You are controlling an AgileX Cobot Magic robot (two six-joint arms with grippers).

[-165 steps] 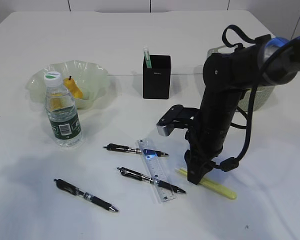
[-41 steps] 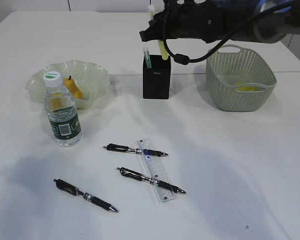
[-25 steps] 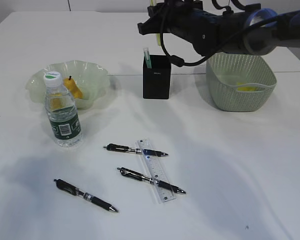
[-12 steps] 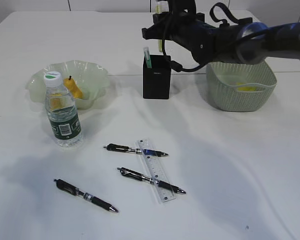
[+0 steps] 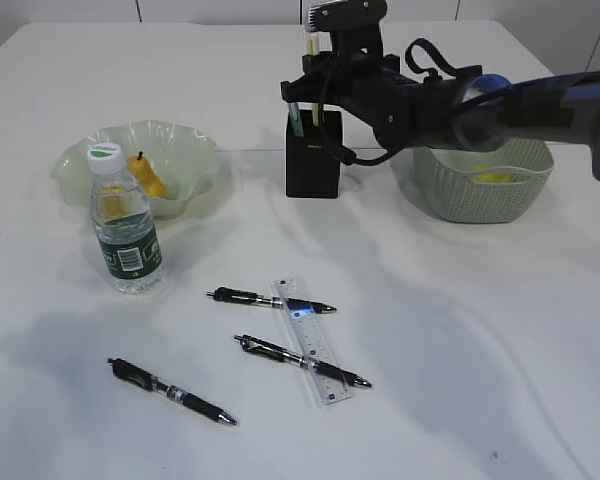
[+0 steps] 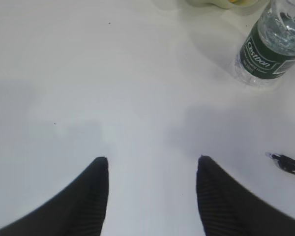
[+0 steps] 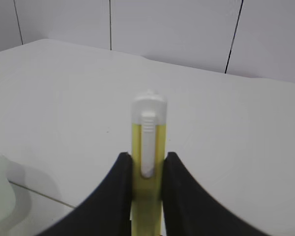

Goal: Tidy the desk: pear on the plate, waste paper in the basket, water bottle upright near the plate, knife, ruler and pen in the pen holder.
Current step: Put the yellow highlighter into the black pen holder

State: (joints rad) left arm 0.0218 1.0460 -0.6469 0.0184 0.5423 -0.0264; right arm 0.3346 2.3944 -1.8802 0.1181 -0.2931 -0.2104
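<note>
The yellow highlighter is hanging upright above the pen holder's opening, next to the green-white pen, so the robot's right gripper should go on lowering the highlighter until it stands inside.
My right gripper is shut on the highlighter, a yellow marker with a white cap and clip, held upright directly over the black pen holder. A green-white pen stands in the holder. The pear lies in the ruffled green plate. The water bottle stands upright in front of the plate. The clear ruler lies among three black pens on the desk. My left gripper hangs open over bare desk.
The sage green basket stands right of the pen holder, partly behind the right arm, with a yellow scrap inside. A black pen tip shows at the right edge of the left wrist view. The left arm is out of the exterior view.
The right arm has swung round and come down, bringing the upright highlighter from above the pen holder to close over its opening. Nothing else on the desk has moved.
</note>
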